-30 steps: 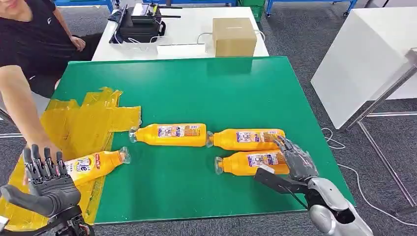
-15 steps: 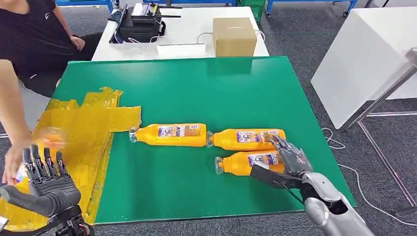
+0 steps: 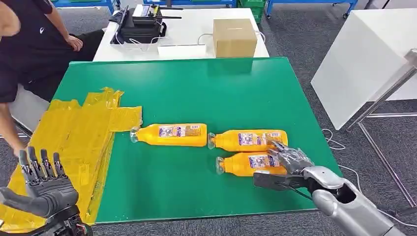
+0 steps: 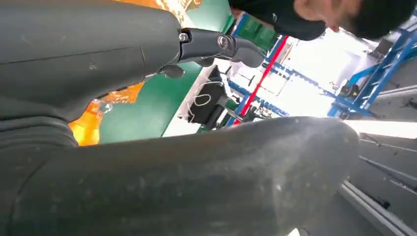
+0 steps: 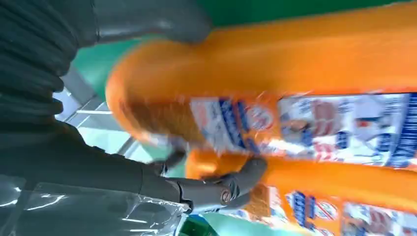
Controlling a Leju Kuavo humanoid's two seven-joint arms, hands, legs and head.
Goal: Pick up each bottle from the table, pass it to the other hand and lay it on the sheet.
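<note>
My left gripper will lay the nearer orange bottle (image 3: 250, 164) on the sheet. The bottle has smooth, rounded sides (image 3: 240, 168), so it will then roll a little away from my left hand.
Three orange bottles lie on the green table (image 3: 206, 88): one in the middle (image 3: 169, 134), one to its right (image 3: 246, 139), and a nearer one (image 3: 246, 163). My right hand (image 3: 290, 164) wraps the base end of the nearer bottle (image 5: 295, 64), which still lies on the table. Its fingers (image 5: 221, 189) curl down between the two right bottles and the thumb lies along the near side. The crumpled yellow sheet (image 3: 83, 132) covers the table's left edge and holds no bottle. My left hand (image 3: 42, 179) hovers over the sheet's near corner, fingers (image 4: 216, 44) spread and upright, holding nothing.
A person in black (image 3: 29, 44) sits at the far left, one arm (image 3: 7, 128) hanging beside the sheet. Behind the green table, a white table (image 3: 192, 24) carries a cardboard box (image 3: 234, 37) and a black device (image 3: 140, 27). Another white table (image 3: 364, 59) stands at the right.
The person lifted the bottle off the sheet and drew the arm back. My right hand slid lower and its fingers closed round the near bottle's base. The left hand stayed put.
</note>
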